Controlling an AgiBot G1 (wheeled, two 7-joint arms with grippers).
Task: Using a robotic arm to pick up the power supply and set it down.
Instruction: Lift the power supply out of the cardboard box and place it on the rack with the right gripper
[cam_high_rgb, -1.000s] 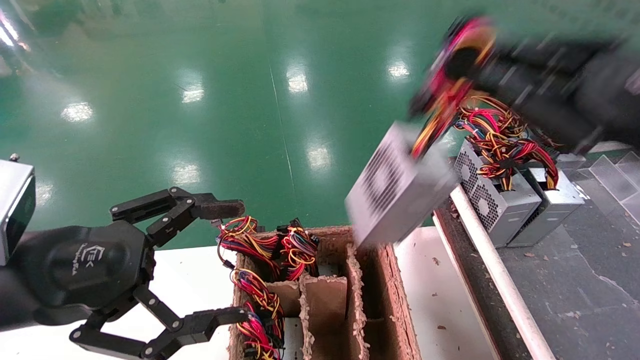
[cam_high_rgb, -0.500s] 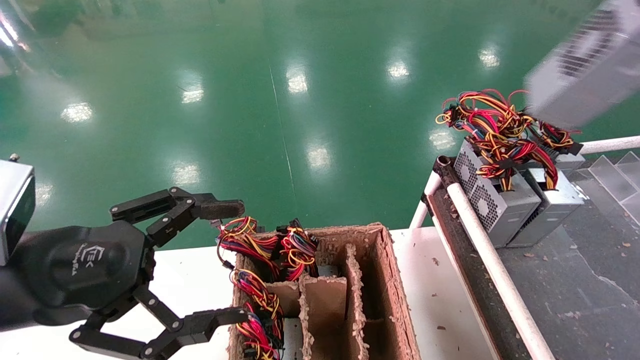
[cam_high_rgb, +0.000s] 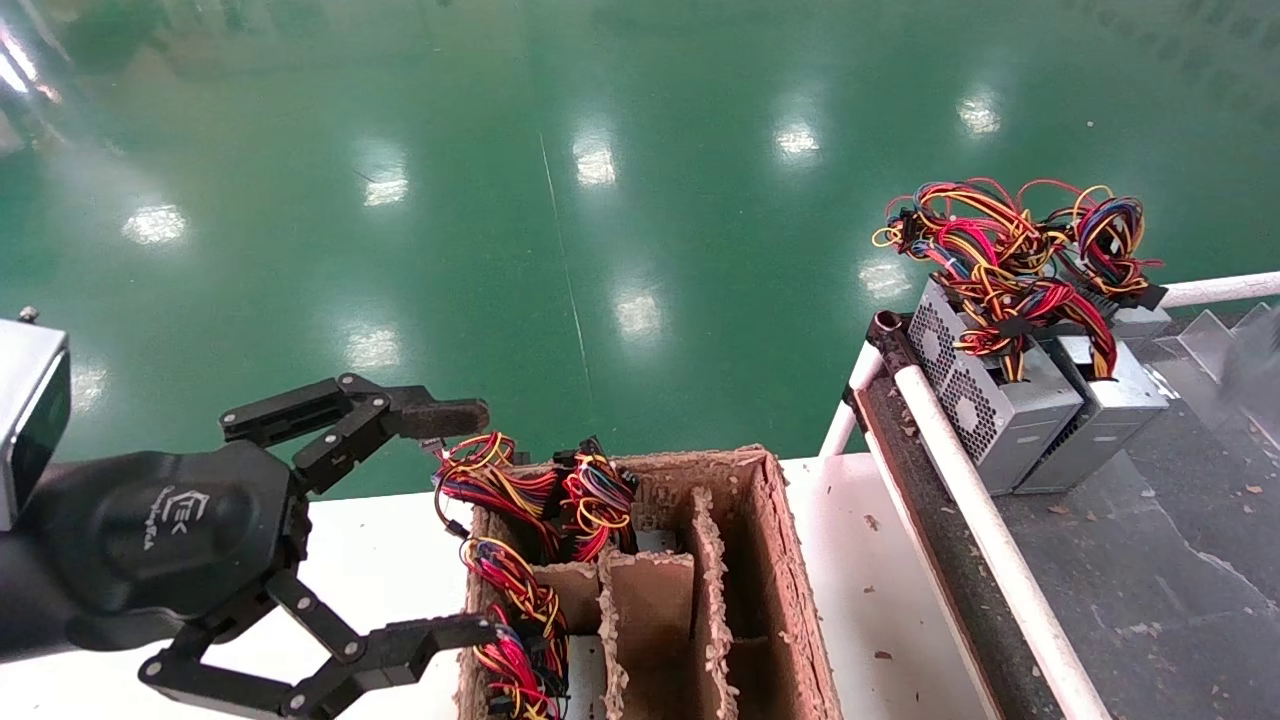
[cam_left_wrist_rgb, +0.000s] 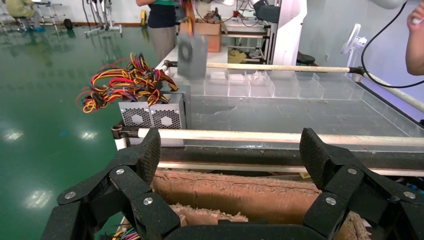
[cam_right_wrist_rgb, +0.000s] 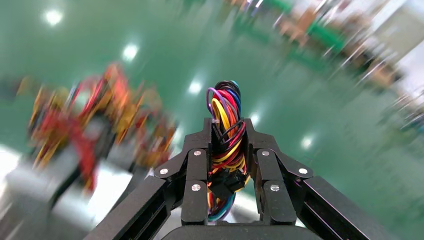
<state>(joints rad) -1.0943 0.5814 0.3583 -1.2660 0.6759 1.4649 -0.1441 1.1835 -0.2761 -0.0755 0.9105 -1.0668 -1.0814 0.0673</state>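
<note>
I should continue to lower the power supply (cam_left_wrist_rgb: 192, 56) with my right gripper until it stands on the rack (cam_high_rgb: 1140, 462) beside the standing supplies, because it is hanging upright and the rack is open there.
My right gripper (cam_right_wrist_rgb: 226, 125) is shut on the bundle of red, yellow, blue and black wires (cam_right_wrist_rgb: 223, 102) of the power supply. In the left wrist view that power supply (cam_left_wrist_rgb: 192, 55) is a blurred grey box with a round fan grille, hanging in the air beyond the supplies on the rack. The right gripper itself is outside the head view, where only a grey blur (cam_high_rgb: 1256, 350) shows at the right edge. My left gripper (cam_high_rgb: 462, 522) stands open beside the cardboard box, nothing between its fingers (cam_left_wrist_rgb: 148, 156).
Silver power supplies (cam_high_rgb: 1010, 405) with tangled wires (cam_high_rgb: 1000, 260) stand close together on the dark rack (cam_high_rgb: 1150, 560) behind a white rail (cam_high_rgb: 985, 540). The brown cardboard divider box (cam_high_rgb: 775, 570) holds more wire bundles (cam_high_rgb: 540, 500). Clear trays (cam_left_wrist_rgb: 280, 85) line the rack's far side.
The right arm has swung the power supply from above the cardboard box off to the right, out of the head view. The left arm has not moved.
</note>
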